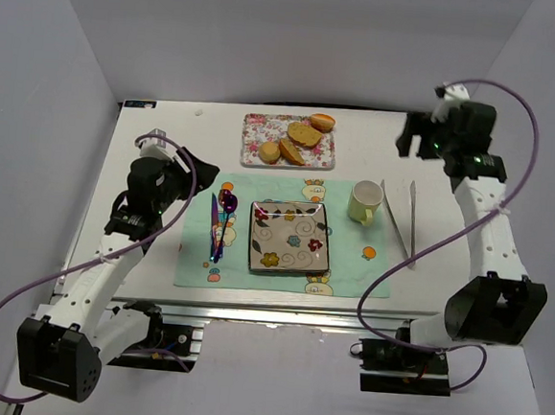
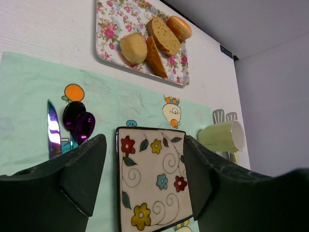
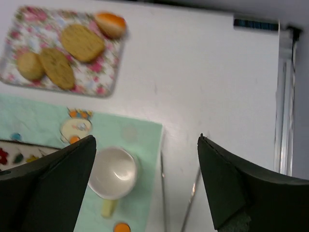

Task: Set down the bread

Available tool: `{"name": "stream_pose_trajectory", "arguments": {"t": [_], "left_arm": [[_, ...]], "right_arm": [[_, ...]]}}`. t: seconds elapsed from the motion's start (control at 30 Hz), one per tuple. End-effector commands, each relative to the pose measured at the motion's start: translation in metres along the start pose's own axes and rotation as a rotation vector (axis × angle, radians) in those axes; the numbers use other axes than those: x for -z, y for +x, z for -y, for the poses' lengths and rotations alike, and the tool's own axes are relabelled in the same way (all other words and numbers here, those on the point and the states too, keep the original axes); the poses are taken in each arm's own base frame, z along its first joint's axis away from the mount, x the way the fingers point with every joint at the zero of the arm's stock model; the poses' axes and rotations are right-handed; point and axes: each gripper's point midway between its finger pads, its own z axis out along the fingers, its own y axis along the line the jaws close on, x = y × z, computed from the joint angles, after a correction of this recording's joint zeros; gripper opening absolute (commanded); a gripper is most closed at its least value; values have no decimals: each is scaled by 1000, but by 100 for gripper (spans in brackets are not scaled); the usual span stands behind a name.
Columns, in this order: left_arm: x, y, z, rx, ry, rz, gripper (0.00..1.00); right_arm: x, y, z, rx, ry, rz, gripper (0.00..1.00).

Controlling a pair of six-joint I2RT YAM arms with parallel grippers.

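The metal tongs lie past the mug, far from my left gripper, so next my right gripper grips the tongs by their arms before reaching for the bread.
The bread is a small round pale golden disc at the left of the floral tray, beside two darker toasted slices and an orange-brown bun. It also shows in the left wrist view and in the right wrist view. The square flowered plate lies on the green placemat. My left gripper is open and empty, above the mat's left side. My right gripper is open and empty, high over the table's far right.
A pale green mug stands on the mat right of the plate. Metal tongs lie on the table right of the mug. A knife and purple spoon lie on the mat left of the plate.
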Motion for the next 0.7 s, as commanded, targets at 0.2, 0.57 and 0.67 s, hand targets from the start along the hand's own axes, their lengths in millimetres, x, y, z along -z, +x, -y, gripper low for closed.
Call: {"name": "stream_pose_trajectory", "arguments": {"t": [0.2,0.57,0.67], "left_arm": [[-8,-21,31,-33,112,40,61],[-9,-9,20,-20,92,17,67],[-12,-8,21,-17,108,19,68]], "right_arm": [[66,158,26,269,-215,-182,26],[76,242,50,92,-8,-404,89],[67,255,63,73,54,-460,89]]}}
